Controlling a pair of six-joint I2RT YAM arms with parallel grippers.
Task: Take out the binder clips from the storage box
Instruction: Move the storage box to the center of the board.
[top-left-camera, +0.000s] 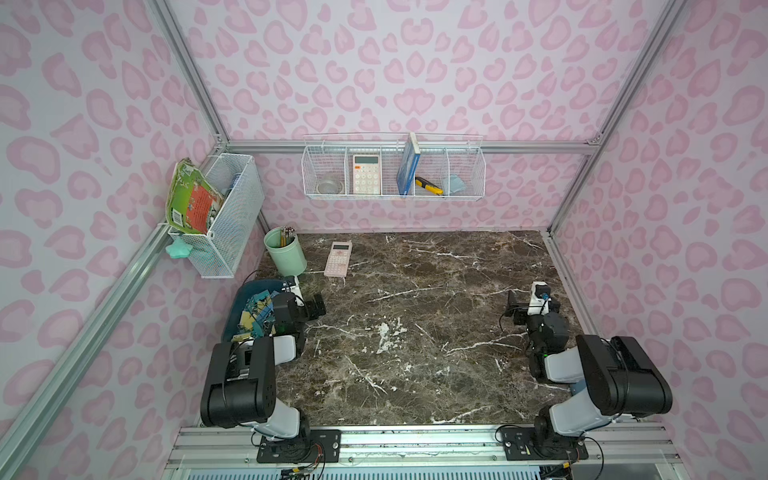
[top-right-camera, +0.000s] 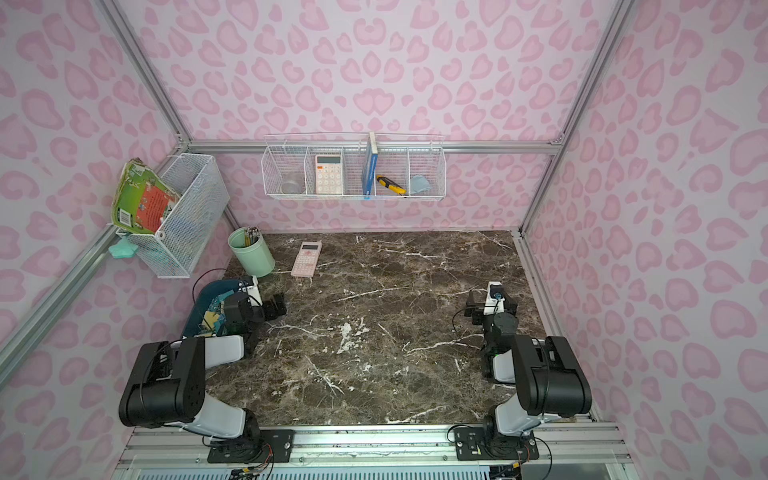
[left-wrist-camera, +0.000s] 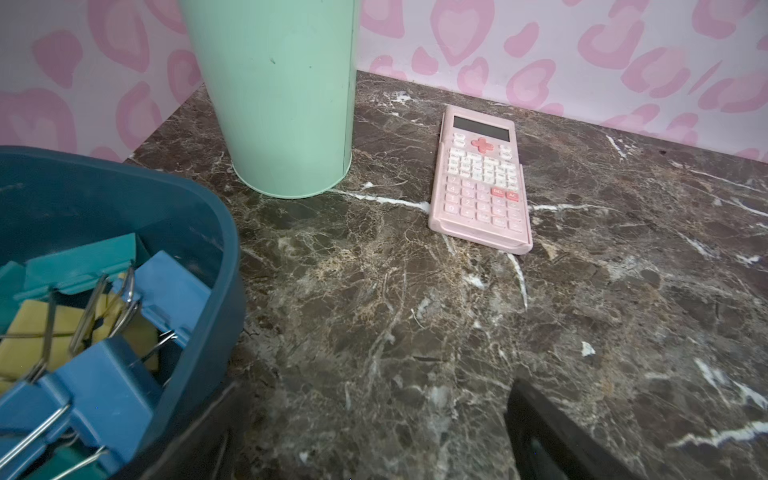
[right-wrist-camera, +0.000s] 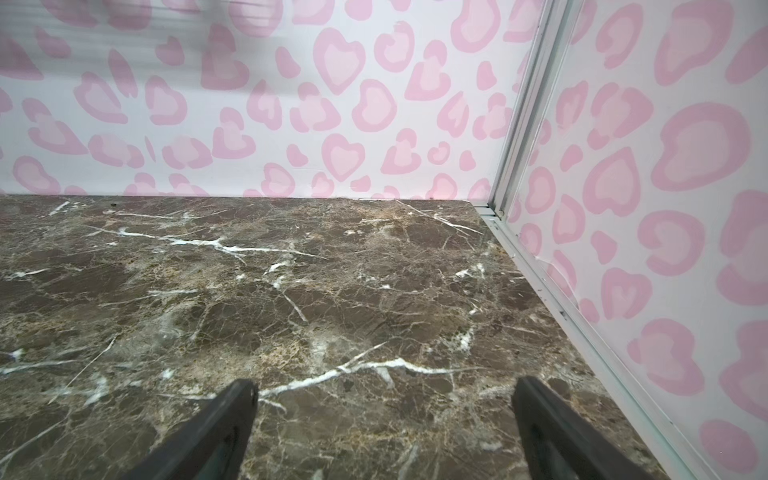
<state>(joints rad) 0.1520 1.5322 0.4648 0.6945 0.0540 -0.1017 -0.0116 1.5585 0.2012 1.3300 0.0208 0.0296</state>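
My right gripper is far from the storage box (top-left-camera: 254, 312), which stands against the wall. My left gripper should first carry the box by its rim (left-wrist-camera: 230, 260) to the middle.
The storage box (top-left-camera: 243, 291), a dark teal tray, stands at the table's left edge, in both top views (top-right-camera: 203, 295). It holds a heap of binder clips (top-left-camera: 257, 311) in blue, teal and yellow with wire handles, seen close in the left wrist view (left-wrist-camera: 104, 332). My left gripper (top-left-camera: 301, 297) hovers low beside the box's right rim (left-wrist-camera: 208, 199), open and empty (left-wrist-camera: 374, 399). My right gripper (top-left-camera: 534, 301) sits far off at the table's right side, open over bare marble (right-wrist-camera: 384, 390). The left arm hides part of the box from above.
A mint pencil cup (top-left-camera: 284, 251) and a pink calculator (top-left-camera: 338, 258) stand just beyond the box, both also in the left wrist view: cup (left-wrist-camera: 282, 104), calculator (left-wrist-camera: 482, 178). White wire baskets (top-left-camera: 392, 166) hang on the walls. A metal frame rail (right-wrist-camera: 552, 299) runs beside the right gripper.
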